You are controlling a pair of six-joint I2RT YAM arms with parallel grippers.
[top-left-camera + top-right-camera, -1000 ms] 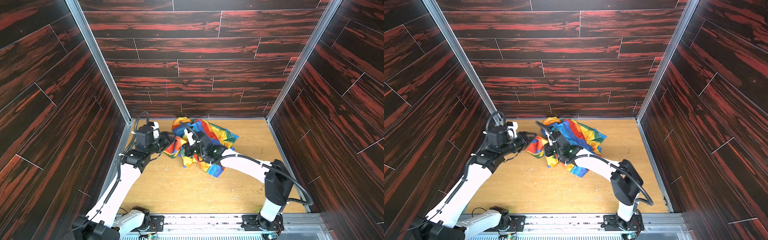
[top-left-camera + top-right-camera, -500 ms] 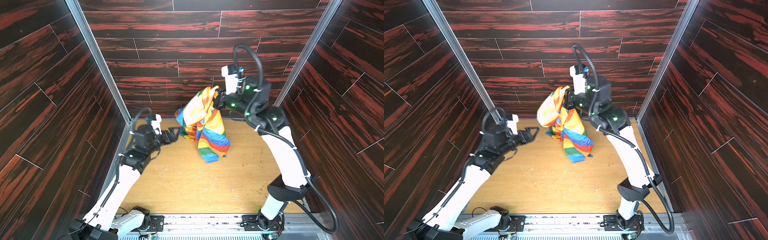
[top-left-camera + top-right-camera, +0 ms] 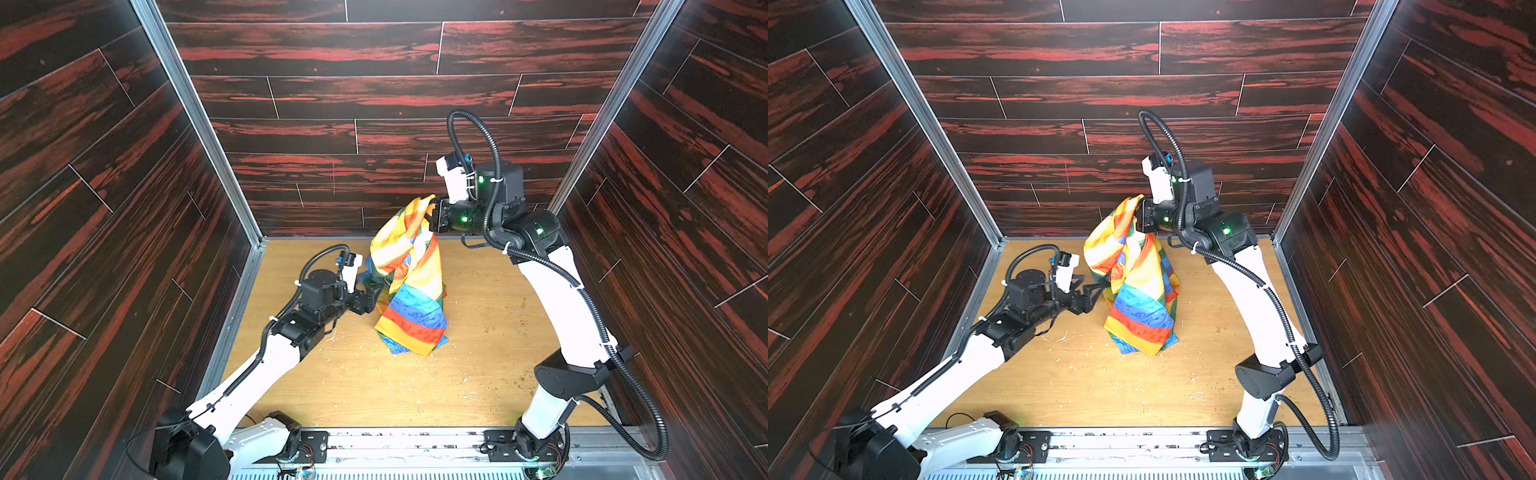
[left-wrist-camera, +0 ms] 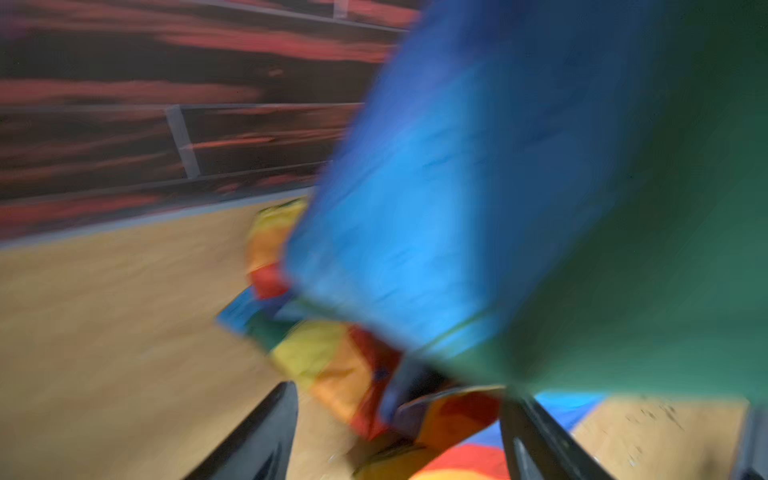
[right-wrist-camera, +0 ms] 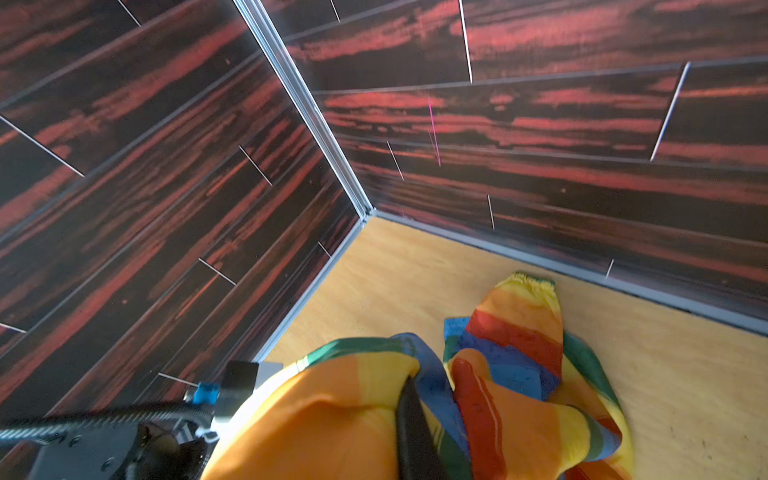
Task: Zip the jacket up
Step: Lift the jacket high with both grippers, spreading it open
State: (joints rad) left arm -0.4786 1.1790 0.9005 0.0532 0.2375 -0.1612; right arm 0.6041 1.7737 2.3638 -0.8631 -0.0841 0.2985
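The jacket hangs bunched (image 3: 412,276) from my right gripper, its zipper hidden, so my left gripper should grab the blue-green cloth to help spread the jacket flat before zipping.
The rainbow jacket (image 3: 409,291) (image 3: 1138,286) hangs in a bunched column, its lower end resting on the table. High above the middle of the table, my right gripper (image 3: 432,214) (image 3: 1140,218) is shut on its top fold. The right wrist view shows orange and yellow cloth (image 5: 332,415) wrapped around one black finger (image 5: 411,432). My left gripper (image 3: 374,297) (image 3: 1096,291) is low on the jacket's left side, and it is open. In the blurred left wrist view its fingers (image 4: 266,432) stand wide apart with blue-green cloth (image 4: 457,187) just ahead. The zipper is hidden.
Dark red-streaked walls (image 3: 316,137) close in the wooden table (image 3: 374,395) on three sides, with metal corner posts (image 3: 199,124). Pale flecks (image 3: 345,336) are scattered over the table. A metal rail (image 3: 415,440) with both arm bases runs along the front edge.
My right arm has lifted the jacket off the table, up and towards the back right. The left gripper has stayed open and now sits beside the hanging jacket.
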